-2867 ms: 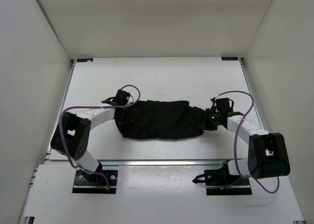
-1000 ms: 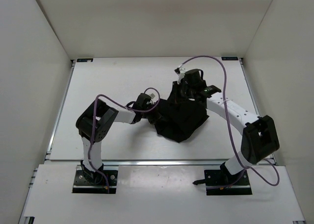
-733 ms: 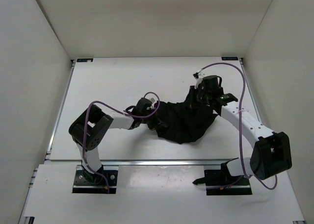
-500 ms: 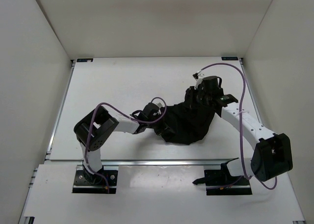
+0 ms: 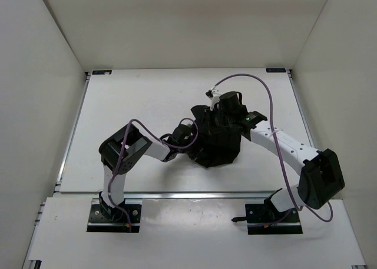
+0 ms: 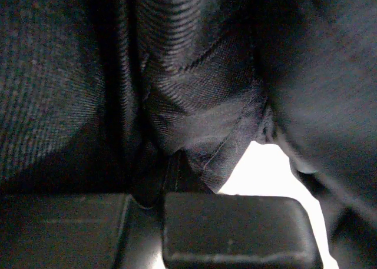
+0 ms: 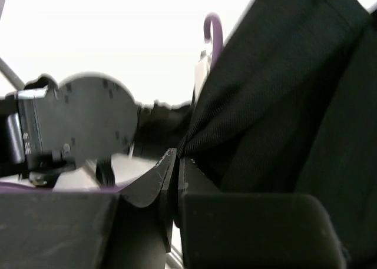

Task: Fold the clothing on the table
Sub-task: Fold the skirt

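The clothing sits bunched (image 5: pixel 220 146) between my grippers, so next my left gripper pulls its fold (image 5: pixel 195 153) away from my right gripper to spread the clothing out before I fold it.
The clothing (image 5: pixel 218 148) is a black ribbed garment, bunched into a lumpy heap at the middle of the white table (image 5: pixel 129 98). My left gripper (image 5: pixel 189 133) is at the heap's left edge, shut on a fold of it. In the left wrist view the clothing (image 6: pixel 194 92) fills the frame and a hem runs down into the left gripper (image 6: pixel 154 195). My right gripper (image 5: pixel 222 117) is over the heap's far side and holds an edge lifted. In the right wrist view the right gripper (image 7: pixel 178 157) has its jaws pressed together on the clothing (image 7: pixel 283 104).
White walls close in the table on three sides. A metal rail (image 5: pixel 194 193) runs along the near edge and blue marks (image 5: pixel 275 70) sit at the far corners. A purple cable (image 5: pixel 253 83) loops above the right arm. The left arm's wrist (image 7: pixel 76 122) shows close by.
The garment, earlier stretched out as a long strip, is now bunched. In the last second the right gripper swung right, then back left with its edge; the left gripper moved right.
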Available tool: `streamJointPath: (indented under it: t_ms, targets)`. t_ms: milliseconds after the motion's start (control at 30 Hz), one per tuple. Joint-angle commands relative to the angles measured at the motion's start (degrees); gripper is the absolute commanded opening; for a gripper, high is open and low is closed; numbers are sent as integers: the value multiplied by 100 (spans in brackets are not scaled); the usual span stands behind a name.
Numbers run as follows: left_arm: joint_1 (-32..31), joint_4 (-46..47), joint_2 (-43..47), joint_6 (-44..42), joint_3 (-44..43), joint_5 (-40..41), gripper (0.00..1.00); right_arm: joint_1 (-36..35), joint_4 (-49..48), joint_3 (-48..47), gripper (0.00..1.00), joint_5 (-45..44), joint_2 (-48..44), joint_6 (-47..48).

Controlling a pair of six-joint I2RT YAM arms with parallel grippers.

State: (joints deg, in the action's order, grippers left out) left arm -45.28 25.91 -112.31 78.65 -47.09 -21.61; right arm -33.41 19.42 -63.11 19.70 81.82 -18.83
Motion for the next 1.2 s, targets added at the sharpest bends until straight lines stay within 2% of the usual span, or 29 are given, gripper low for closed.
streamJointPath:
  t_ms: [0,233,367,433,500,533,567,633,700,800,900,1000,1167]
  targets:
    - [230,440,-45,255,7,271,0,-69,-210,316,0,226,-237,-313]
    - [388,749,-72,238,209,148,0,-34,-482,1116,0,754,-281,-630]
    - [546,1012,-81,265,367,-212,0,124,-519,1030,2,1122,-115,-596]
    - [722,951,199,107,524,-230,0,238,-221,881,14,1254,-44,-517]
    - [1028,715,541,-146,762,-204,0,195,8,669,43,1098,-26,-367]
    - [1091,453,787,-366,815,-186,0,177,70,556,51,1036,-52,-324]
    - [1230,93,1068,-481,807,-177,0,203,-16,485,66,1070,-78,-349]
    - [1459,-295,1420,-833,894,-90,0,325,-192,440,85,1193,-114,-454]
    - [1635,-464,1834,-965,1113,-98,0,510,-272,213,87,1264,-184,-543]
    - [1908,-841,2729,-1159,1351,33,0,625,-149,-200,81,1045,-324,-464]
    - [2093,-1491,3310,-1510,1343,174,0,1028,-70,-333,73,974,-596,-569]
    - [2024,-2116,3514,-1862,1290,393,0,1345,289,-194,74,371,-904,-307]
    - [1690,-1870,3419,-1722,1528,385,0,1758,1318,246,75,-765,-967,256]
